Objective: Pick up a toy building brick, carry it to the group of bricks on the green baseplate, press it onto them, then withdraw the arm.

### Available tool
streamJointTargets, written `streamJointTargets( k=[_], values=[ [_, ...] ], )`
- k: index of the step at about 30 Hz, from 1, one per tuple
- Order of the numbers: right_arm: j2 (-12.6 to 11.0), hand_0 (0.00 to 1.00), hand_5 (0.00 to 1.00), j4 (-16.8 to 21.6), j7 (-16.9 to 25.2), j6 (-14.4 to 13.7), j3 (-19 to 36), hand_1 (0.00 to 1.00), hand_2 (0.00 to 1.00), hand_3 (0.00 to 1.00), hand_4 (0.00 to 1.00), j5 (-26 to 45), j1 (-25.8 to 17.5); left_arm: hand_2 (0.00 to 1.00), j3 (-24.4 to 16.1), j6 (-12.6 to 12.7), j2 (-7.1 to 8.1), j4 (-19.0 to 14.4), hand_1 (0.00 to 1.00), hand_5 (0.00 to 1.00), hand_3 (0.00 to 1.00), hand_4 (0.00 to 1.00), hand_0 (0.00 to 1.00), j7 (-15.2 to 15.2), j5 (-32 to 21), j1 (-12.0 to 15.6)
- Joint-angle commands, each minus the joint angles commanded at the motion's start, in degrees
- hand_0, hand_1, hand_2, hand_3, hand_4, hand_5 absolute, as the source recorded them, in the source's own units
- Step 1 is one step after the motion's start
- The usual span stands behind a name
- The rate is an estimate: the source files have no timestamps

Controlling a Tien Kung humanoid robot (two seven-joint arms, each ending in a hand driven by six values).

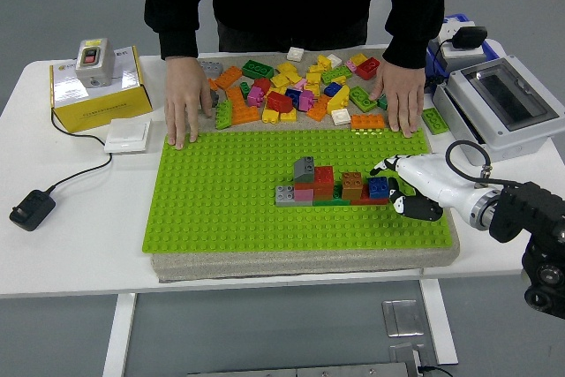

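Note:
The blue brick (378,187) will stay in place when the robot presses and withdraws, because it sits squarely over the end of the low red brick (372,201).
The green baseplate (221,209) lies on a grey mat in the middle of the table. On its right half stands a low group of bricks (322,184) in grey, pink, red, brown and green, with a blue brick (378,186) at its right end. My right hand (399,186) sits just right of the blue brick. The fingers are spread, with the upper fingertips (383,166) by the brick's top corner and the thumb lower right. It holds nothing. No left arm shows.
A pile of loose bricks (300,90) lies behind the plate. A person's two hands (187,108) (402,99) rest flat on either side of it. A yellow box (95,94), a white switch (128,136), a power adapter (32,209) and a grey enclosure (503,103) stand around.

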Motion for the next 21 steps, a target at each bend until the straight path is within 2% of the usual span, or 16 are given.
streamJointTargets(
  k=[2, 21],
  values=[
    [0.1, 0.060, 0.326, -0.2, 0.0, 0.2, -0.3, 0.196, 0.810, 0.747, 0.002, 0.2, 0.1, 0.533, -0.1, 0.0, 0.01, 0.0, 0.648, 0.682, 0.644, 0.096, 0.676, 0.0, 0.1, 0.0],
    [1.5, 0.059, 0.343, -2.9, 0.7, 0.5, -0.6, 0.189, 0.799, 0.726, 0.002, 1.5, 0.3, 0.533, -0.3, -0.2, -0.03, 0.0, 0.649, 0.683, 0.644, 0.098, 0.676, -0.1, 0.2, -0.2]
  ],
)
